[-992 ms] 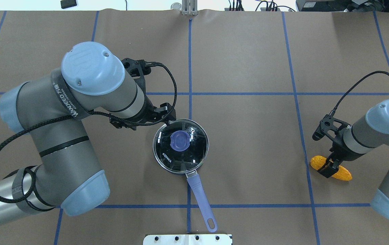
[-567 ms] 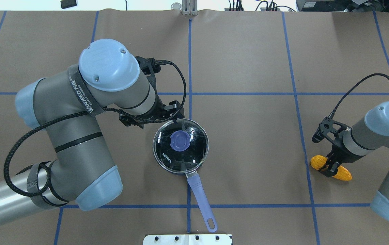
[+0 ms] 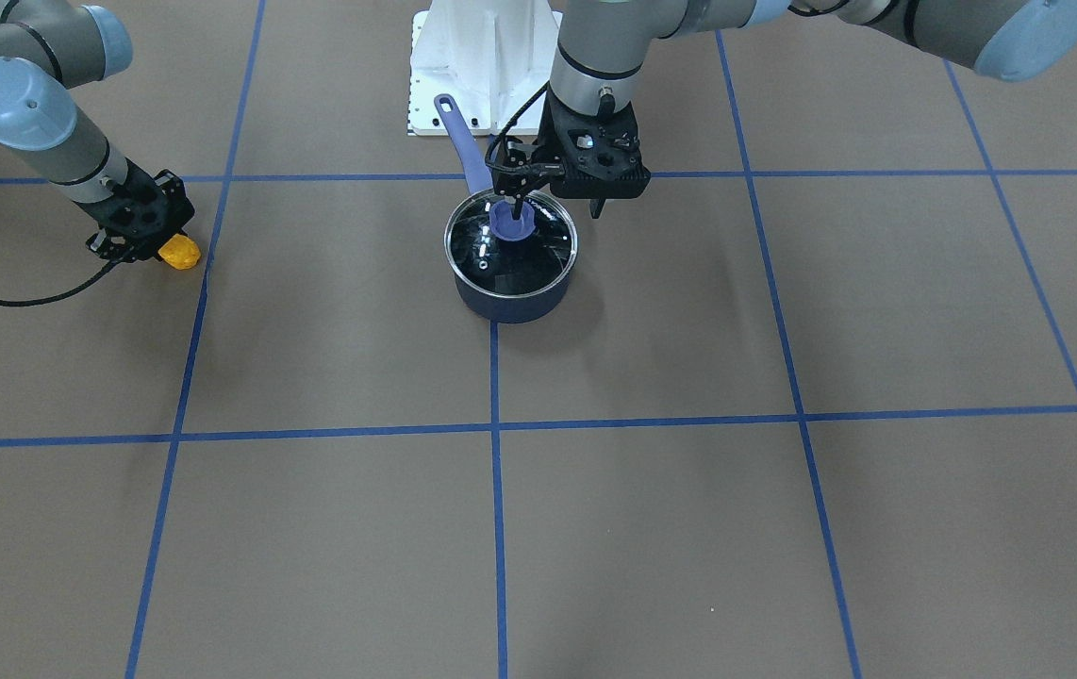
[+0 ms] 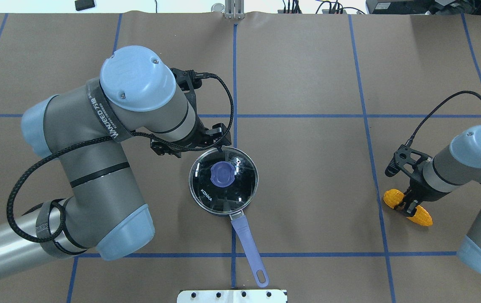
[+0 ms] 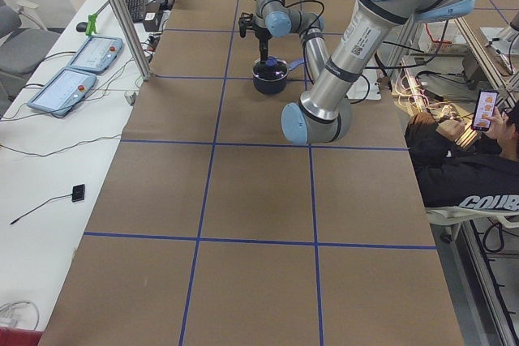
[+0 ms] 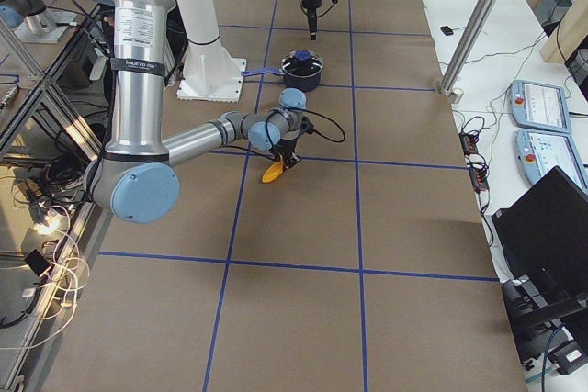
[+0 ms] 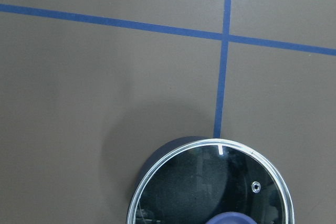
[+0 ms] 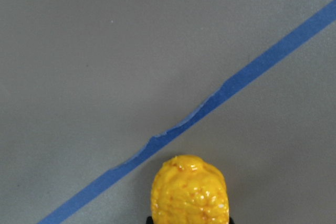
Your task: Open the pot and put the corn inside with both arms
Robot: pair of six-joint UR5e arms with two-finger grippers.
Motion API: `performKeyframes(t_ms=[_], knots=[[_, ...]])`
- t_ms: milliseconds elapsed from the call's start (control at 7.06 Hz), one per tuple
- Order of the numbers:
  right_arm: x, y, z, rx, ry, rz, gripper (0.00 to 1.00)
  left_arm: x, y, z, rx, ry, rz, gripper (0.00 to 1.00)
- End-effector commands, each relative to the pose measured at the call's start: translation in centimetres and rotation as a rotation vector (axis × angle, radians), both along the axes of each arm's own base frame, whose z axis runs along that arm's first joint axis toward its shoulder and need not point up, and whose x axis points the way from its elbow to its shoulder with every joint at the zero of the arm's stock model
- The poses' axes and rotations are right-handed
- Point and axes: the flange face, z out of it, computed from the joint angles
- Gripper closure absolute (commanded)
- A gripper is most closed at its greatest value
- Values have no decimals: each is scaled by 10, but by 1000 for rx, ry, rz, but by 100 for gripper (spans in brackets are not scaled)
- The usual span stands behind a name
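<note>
The clear glass lid lets only an even dark interior (image 3: 506, 267) show through, so I should expect an empty pot (image 3: 511, 306) when I take the lid off.
The pot (image 4: 205, 205) stands at the table's middle, dark navy, its purple-blue handle (image 4: 249, 246) pointing toward the robot base. The clear glass lid (image 4: 242, 185) with its blue knob (image 4: 222, 174) sits on it. My left gripper (image 3: 557, 203) hovers open above the pot's far-left rim, one fingertip (image 3: 513, 206) near the knob; the left wrist view shows mostly the table, with the lid (image 7: 210, 187) at the bottom. My right gripper (image 4: 410, 206) is shut on the orange-yellow corn (image 4: 422, 219) at the right, which is tilted, with its end in the right wrist view (image 8: 190, 192).
Blue tape lines grid the brown table cover. The white base pedestal (image 3: 482, 85) stands just behind the pot handle. A seated operator (image 5: 466, 176) is beside the table, and control pendants (image 5: 73, 70) lie on the side bench.
My left arm has swung right, bringing its open gripper closer over the pot's far rim. My right gripper has closed on the corn, which has turned and tilted from lying flat.
</note>
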Motion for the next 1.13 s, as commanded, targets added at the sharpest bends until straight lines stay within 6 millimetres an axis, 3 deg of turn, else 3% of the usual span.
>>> performKeyframes(t_ms=[0,283,425,567,992], knots=[[-3,-5,-10,-5,-23,-8,67,11,11,-9,-9,11,12,0],[-7,-26,-29,-1,-41,16,66,40,12,-9,-19,-12,39,0],[-5,-40,-43,-27,-49,27,65,57,12,0,-5,-39,39,0],[-2,-44,-45,-29,-49,34,65,71,14,7,5,-40,46,0],[1,-47,-43,-32,-45,42,65,84,25,14,11,-52,59,1]])
